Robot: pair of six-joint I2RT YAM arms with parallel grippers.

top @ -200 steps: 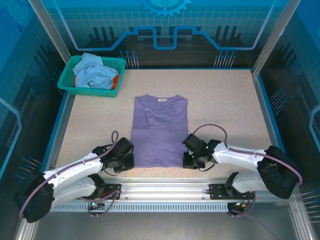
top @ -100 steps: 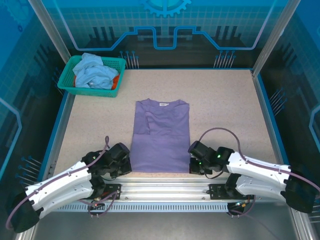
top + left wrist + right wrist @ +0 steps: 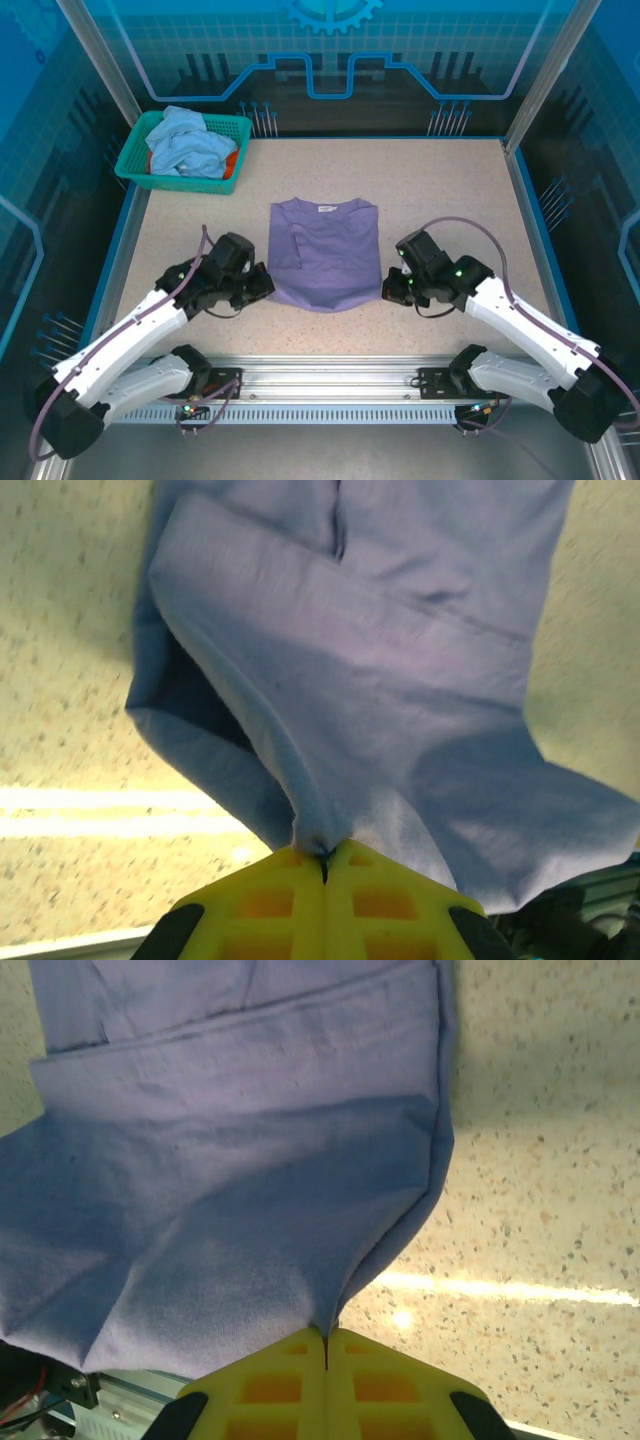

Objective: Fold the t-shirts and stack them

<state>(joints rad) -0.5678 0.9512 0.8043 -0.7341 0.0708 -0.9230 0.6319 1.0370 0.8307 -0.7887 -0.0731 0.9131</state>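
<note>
I should keep carrying the hem with my left gripper until it reaches the collar (image 3: 326, 207), because both grippers are pinching the hem's corners (image 3: 278, 296) and the collar lies flat ahead.
The lavender-purple t-shirt (image 3: 325, 250) lies mid-table with sleeves folded in and its collar toward the back. Its bottom hem is lifted off the table and doubled toward the collar. My left gripper (image 3: 265, 284) is shut on the hem's left corner, and the cloth (image 3: 400, 670) rises straight out of its yellow fingers (image 3: 290, 890). My right gripper (image 3: 390, 287) is shut on the right corner, where the shirt (image 3: 230, 1160) fans out from its pinched fingers (image 3: 370, 1375). A light-blue t-shirt (image 3: 185, 145) and an orange t-shirt (image 3: 231, 163) sit in the basket.
The teal mesh basket (image 3: 135, 165) stands at the back left corner of the table. Speckled beige tabletop (image 3: 450, 200) lies bare to the right of the shirt. A metal rail (image 3: 330, 385) runs along the near edge.
Both grippers have lifted the shirt's bottom hem from the near edge and carried it toward the back. The visible shirt is now much shorter.
</note>
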